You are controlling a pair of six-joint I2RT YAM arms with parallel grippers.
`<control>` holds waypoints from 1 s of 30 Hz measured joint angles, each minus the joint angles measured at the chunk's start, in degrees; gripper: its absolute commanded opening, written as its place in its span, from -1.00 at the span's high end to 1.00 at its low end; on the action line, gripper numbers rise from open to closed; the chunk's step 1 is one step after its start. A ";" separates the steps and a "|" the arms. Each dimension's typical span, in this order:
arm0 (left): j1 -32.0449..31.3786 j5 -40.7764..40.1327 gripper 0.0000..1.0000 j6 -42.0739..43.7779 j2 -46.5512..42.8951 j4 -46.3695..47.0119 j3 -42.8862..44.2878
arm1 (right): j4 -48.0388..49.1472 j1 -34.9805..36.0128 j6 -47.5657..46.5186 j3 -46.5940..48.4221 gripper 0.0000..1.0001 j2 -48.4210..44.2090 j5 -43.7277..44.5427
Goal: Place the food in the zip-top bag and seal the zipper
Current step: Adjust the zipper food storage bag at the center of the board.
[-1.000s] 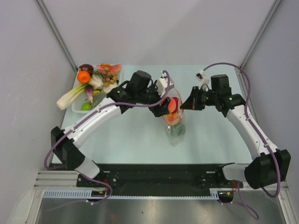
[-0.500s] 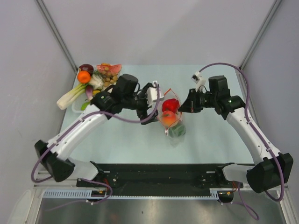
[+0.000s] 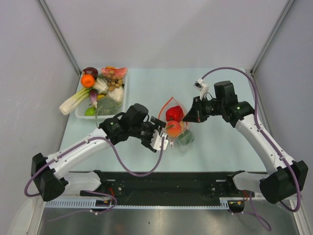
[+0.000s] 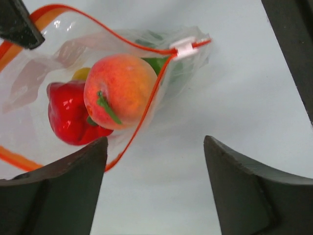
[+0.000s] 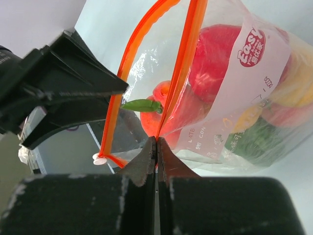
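My right gripper is holding the zipper edge point(image 5: 162, 122) away from the white slider. My right gripper should keep the zipper steady while my left gripper takes the slider's end point(image 4: 186, 48).
The clear zip-top bag point(image 3: 180, 128) lies mid-table with its mouth open, its red-orange zipper point(image 3: 169, 103) looping up. Inside are a red pepper point(image 3: 174, 113), a peach-coloured fruit point(image 3: 173, 128) and green and yellow pieces. My right gripper point(image 3: 189, 116) is shut on the zipper edge point(image 5: 168, 105) and holds the mouth up. My left gripper point(image 3: 163, 141) is open and empty, just near-left of the bag. In the left wrist view the peach point(image 4: 120, 90) and pepper point(image 4: 68, 117) show through the bag, with the white slider point(image 4: 185, 46) at the zipper's end.
A white basket point(image 3: 82, 113) at the back left holds more toy food: an orange point(image 3: 87, 80), a leek point(image 3: 73, 101), a lime point(image 3: 90, 111), a watermelon slice point(image 3: 114, 72) and others. Grey walls close in both sides.
My left arm has pulled back from the bag's mouth toward the near-left and now sits open beside the bag. A peach-coloured fruit now lies in the bag. The right gripper shifted slightly left.
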 measured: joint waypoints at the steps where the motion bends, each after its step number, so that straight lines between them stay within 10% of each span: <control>1: -0.81 -0.55 -0.25 0.66 0.44 1.09 -0.37 | -0.11 0.13 -0.17 0.00 1.00 0.00 -0.17; 9: -9.05 -3.43 1.00 1.16 1.57 -0.85 0.87 | -2.08 2.97 -2.54 2.19 1.00 0.59 -1.20; 15: -15.89 -5.27 1.00 -16.26 -3.17 4.35 0.81 | -1.40 9.42 -4.70 7.41 0.89 4.63 -1.11; 18: -15.87 -7.85 1.00 -26.95 -3.17 9.46 -1.68 | -1.27 11.85 -6.21 8.79 -0.16 7.58 -0.72; 21: -15.65 -9.62 1.00 -34.97 -3.19 12.68 -5.09 | -1.18 12.90 -8.22 9.84 -0.71 9.49 -0.09; 30: -12.02 -10.51 1.00 -50.56 -2.64 17.92 -5.70 | -1.07 1.18 -17.40 5.22 -0.83 -2.01 0.81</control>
